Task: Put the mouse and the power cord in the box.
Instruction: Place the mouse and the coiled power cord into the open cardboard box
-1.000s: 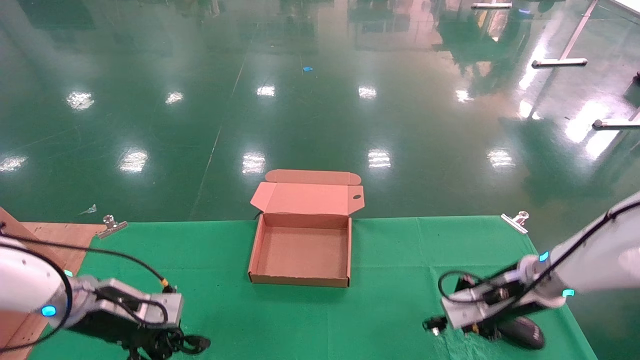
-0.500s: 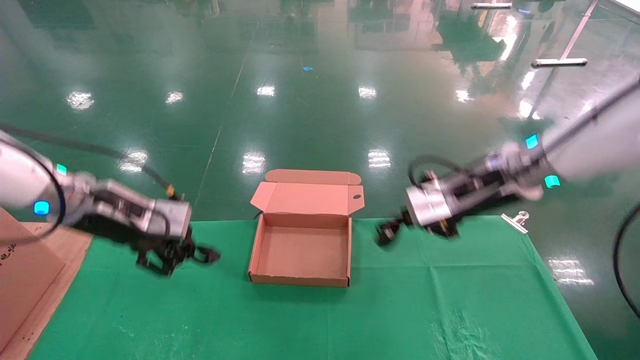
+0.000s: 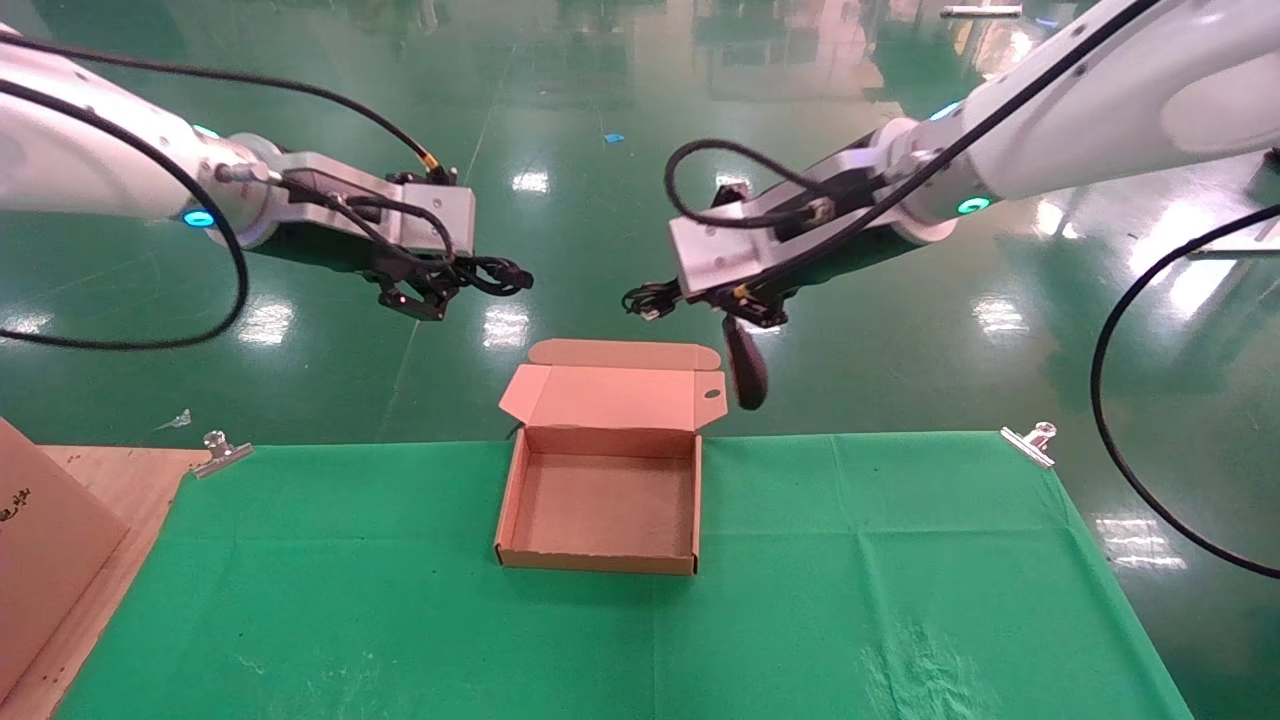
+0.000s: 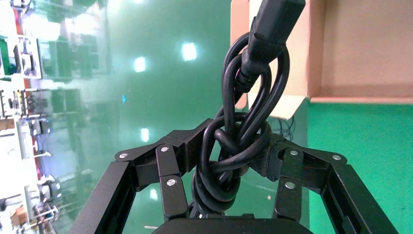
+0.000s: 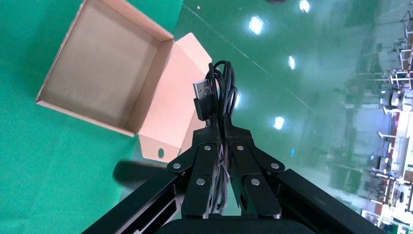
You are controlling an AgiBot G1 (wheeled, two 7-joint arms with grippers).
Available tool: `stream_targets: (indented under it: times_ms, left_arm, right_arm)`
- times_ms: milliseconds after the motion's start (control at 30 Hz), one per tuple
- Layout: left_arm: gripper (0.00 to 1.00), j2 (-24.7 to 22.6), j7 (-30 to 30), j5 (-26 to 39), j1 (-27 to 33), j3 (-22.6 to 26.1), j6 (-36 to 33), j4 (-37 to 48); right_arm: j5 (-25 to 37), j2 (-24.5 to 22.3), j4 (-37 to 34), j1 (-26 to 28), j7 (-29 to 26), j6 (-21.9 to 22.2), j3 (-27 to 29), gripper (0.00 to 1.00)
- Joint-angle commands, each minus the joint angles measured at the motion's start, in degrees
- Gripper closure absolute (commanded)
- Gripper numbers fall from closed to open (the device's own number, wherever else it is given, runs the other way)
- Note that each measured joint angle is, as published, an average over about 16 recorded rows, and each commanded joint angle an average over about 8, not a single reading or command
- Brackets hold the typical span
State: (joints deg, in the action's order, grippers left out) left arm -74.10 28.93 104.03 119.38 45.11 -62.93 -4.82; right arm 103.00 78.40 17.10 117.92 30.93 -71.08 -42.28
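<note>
My right gripper is holding the dangling mouse, and the box (image 3: 606,502) is too narrow for both my grippers. My right gripper should keep the mouse to the side while my left gripper lowers the power cord (image 3: 504,277) first.
The brown cardboard box (image 3: 600,562) lies open on the green cloth, lid folded back, nothing inside. High above its far left, my left gripper (image 3: 432,292) is shut on the power cord (image 3: 492,274), a knotted black bundle (image 4: 233,161) pinched between the fingers (image 4: 175,156), with its plug (image 4: 275,22) sticking out. High above the box's far right, my right gripper (image 3: 700,293) is shut on the mouse's thin coiled cable (image 5: 221,92), whose USB plug (image 5: 203,97) shows. The black mouse (image 3: 748,375) dangles below it, over the lid's right corner.
The table's green cloth (image 3: 850,600) is held by metal clips (image 3: 222,450) (image 3: 1032,440) at its far corners. A cardboard sheet (image 3: 40,560) lies on a wooden board at the left edge. Glossy green floor lies beyond the table.
Both arms rose from the table's near corners and swung inward and far. The left lifted the power cord; the right lifted the mouse by its cable, so it now hangs.
</note>
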Motion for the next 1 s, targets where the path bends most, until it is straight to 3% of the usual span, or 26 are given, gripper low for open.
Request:
stream_targets:
  times_ms: [33, 333, 533, 767, 933, 1000]
  left_arm:
    - [1.00, -0.9, 0.3, -0.2, 0.1, -0.2, 2.5, 0.3]
    - [1.00, -1.7, 5.0, -3.0, -3.1, -1.9, 1.3, 0.4]
    - [1.00, -4.0, 8.4, -5.6, -11.7, -3.0, 11.4, -3.4]
    - [1.00, -4.7, 3.4, -7.7, -23.7, 0.2, 28.2, -13.5]
    - [0.99, -4.6, -1.4, -10.9, -28.9, 4.7, 30.6, -17.8]
    - [0.89, -4.6, -3.0, -11.1, -29.8, 7.0, 31.1, -18.2]
  right_arm:
    - [-0.7, 0.1, 2.4, -0.5, -1.5, 0.7, -0.9, 1.00]
    - [-4.3, -0.1, 7.6, -1.5, -5.4, 6.1, -6.0, 1.00]
    - [-6.2, -0.4, 8.2, -1.2, -6.5, 7.9, -8.9, 1.00]
    - [-8.2, -0.7, 5.9, -0.8, -5.8, 3.7, -11.5, 1.00]
    - [-9.6, -0.8, 3.1, -0.9, -4.0, 1.2, -12.6, 1.00]
    - [-10.0, -0.8, 2.1, -1.1, -3.2, 1.1, -12.9, 1.00]
